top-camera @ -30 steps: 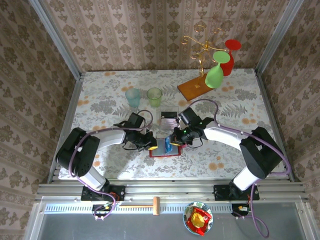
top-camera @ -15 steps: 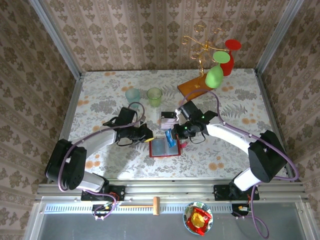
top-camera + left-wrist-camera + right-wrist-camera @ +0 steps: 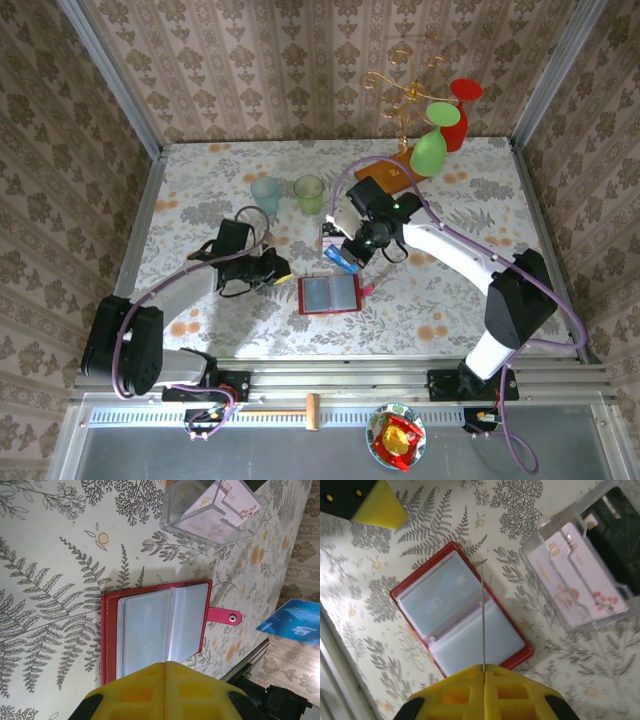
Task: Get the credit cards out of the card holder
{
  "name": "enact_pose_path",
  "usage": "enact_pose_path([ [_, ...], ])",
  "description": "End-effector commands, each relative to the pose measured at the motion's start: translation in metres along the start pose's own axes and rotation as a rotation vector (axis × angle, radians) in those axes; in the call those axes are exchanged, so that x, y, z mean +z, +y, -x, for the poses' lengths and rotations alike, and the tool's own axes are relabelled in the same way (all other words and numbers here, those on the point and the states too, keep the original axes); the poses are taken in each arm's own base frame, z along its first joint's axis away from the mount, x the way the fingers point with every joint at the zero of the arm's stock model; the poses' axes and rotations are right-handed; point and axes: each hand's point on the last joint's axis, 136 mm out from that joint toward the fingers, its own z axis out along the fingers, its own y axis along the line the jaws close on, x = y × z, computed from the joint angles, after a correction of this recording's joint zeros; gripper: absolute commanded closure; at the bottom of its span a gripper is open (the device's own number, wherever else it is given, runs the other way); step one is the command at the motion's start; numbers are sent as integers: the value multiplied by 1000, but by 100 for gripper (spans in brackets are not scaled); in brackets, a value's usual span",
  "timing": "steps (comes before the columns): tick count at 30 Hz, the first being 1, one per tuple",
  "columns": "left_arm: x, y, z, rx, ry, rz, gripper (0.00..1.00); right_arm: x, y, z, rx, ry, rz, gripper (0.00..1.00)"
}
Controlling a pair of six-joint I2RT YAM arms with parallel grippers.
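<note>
I keep going to the clear box with my right gripper, as the blue card is upright and free of the card holder, and let it go behind the black card.
The red card holder lies open and flat on the table, its greyish sleeves facing up and its red tab sticking out. My right gripper is shut on the blue credit card, held in the air above the holder's far right corner. That card appears edge-on in the right wrist view and as a blue corner in the left wrist view. My left gripper hovers just left of the holder, shut on nothing.
A clear plastic box with a white and pink card inside stands just behind the holder. Two pale cups stand further back left. A wooden base with a wire rack, a green glass and a red glass stands at back right.
My right gripper has lifted the blue card out of the holder and carried it back toward the clear box. My left gripper has drawn away leftward off the holder.
</note>
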Motion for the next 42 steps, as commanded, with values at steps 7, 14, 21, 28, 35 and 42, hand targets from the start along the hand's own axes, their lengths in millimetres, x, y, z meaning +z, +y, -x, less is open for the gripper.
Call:
enact_pose_path([
  [7, -10, 8, -3, -3, -13, -15, 91, -8, -13, 4, -294, 137, 5, 100],
  [14, -14, 12, -4, -10, -27, -7, 91, -7, -34, 27, -345, 143, -5, 100],
  [21, -17, 16, -5, -30, -48, -1, 90, 0, -50, 40, -395, 186, 27, 100],
  [28, -18, 16, -4, -34, -43, 9, 90, 9, -71, 51, -427, 217, 30, 100],
  [35, -19, 17, -4, -38, -43, 14, 90, 19, -81, 50, -461, 269, 50, 100],
  [42, -22, 20, -7, -42, -42, 23, 90, 26, -101, 53, -489, 296, -7, 100],
])
